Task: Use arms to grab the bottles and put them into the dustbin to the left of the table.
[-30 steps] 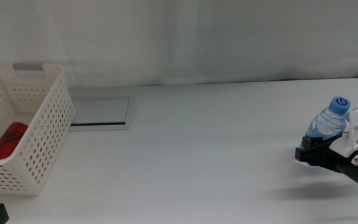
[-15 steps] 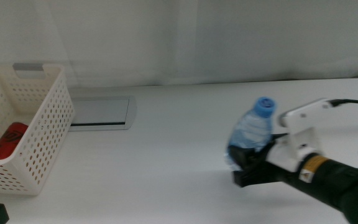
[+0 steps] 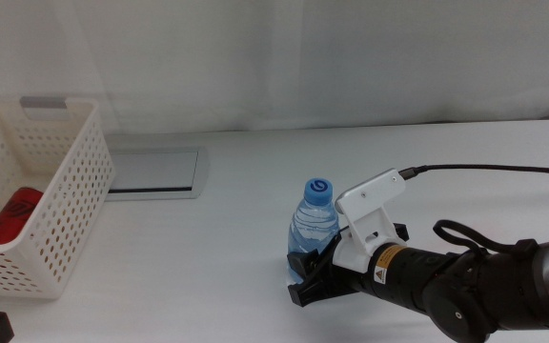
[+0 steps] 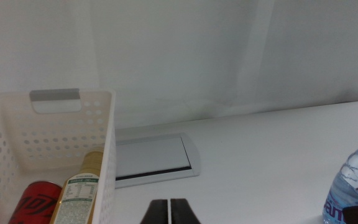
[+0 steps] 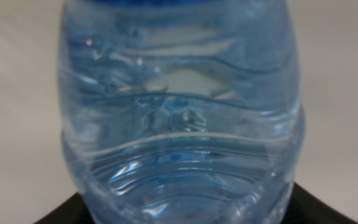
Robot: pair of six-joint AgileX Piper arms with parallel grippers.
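The dustbin (image 3: 41, 191) stands on the left gripper's side, far from the robot's right gripper, so the robot should put the water bottle (image 3: 314, 225) down for the left gripper to pick up.
My right gripper (image 3: 311, 278) is shut on the clear blue-capped water bottle (image 3: 315, 221) and holds it upright low over the middle of the table (image 3: 236, 248). In the right wrist view the bottle (image 5: 179, 124) fills the picture, with a dark jaw on each side of its base. The white basket (image 3: 65, 191) stands at the far left. It holds the red can (image 4: 36, 202) and the yellow-liquid bottle (image 4: 76, 196). My left gripper (image 4: 170, 211) is shut and empty, high at the front left beside the basket (image 4: 107, 155).
A flat grey panel (image 3: 151, 171) lies in the tabletop just right of the basket. A white curtain closes off the back. The right arm's black cable (image 3: 503, 170) runs over the right side of the table.
My right arm has carried the water bottle leftward, from the table's right edge to its middle. The left gripper has not moved.
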